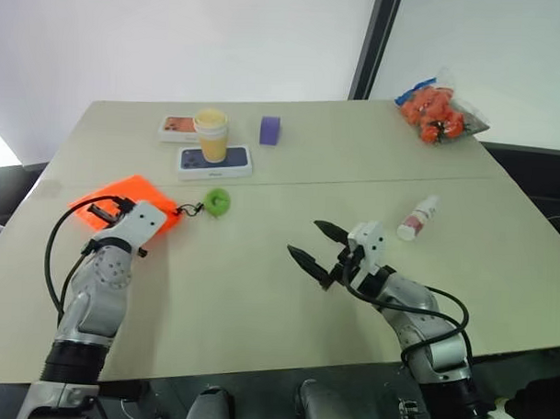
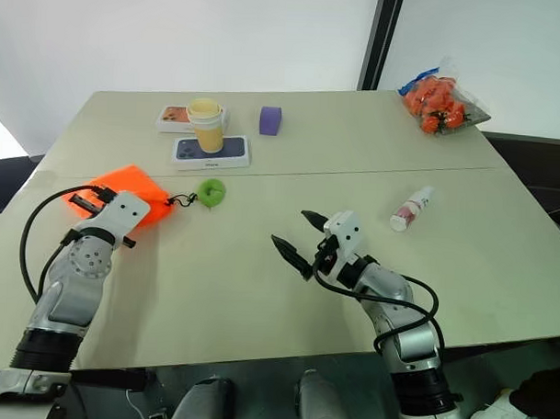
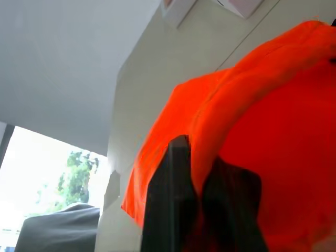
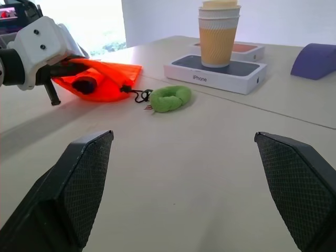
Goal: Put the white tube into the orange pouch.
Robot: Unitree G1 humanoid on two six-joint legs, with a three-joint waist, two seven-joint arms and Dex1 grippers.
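Note:
The orange pouch (image 1: 141, 194) is far from the white tube. Next, my left gripper pulls the pouch's edge toward the table's middle (image 1: 210, 250) before my right gripper brings the tube.
The orange pouch (image 1: 124, 193) lies at the table's left side, with its black cord leading to a lime-green ring (image 1: 216, 202). My left gripper (image 1: 105, 207) is shut on the pouch's near edge. In the left wrist view orange fabric (image 3: 273, 105) is pinched between the black fingers (image 3: 173, 199). The white tube (image 1: 418, 217), with its red label band, lies flat on the table's right half. My right gripper (image 1: 305, 238) hovers open and empty near the table's middle, to the left of the tube and nearer me, pointing towards the pouch (image 4: 105, 73).
A yellow-and-white cup (image 1: 211, 134) stands on a white phone box (image 1: 236, 164) behind the ring. A second box (image 1: 172, 128) and a purple block (image 1: 270, 129) lie further back. A clear bag of orange fruit (image 1: 440, 109) sits at the far right corner.

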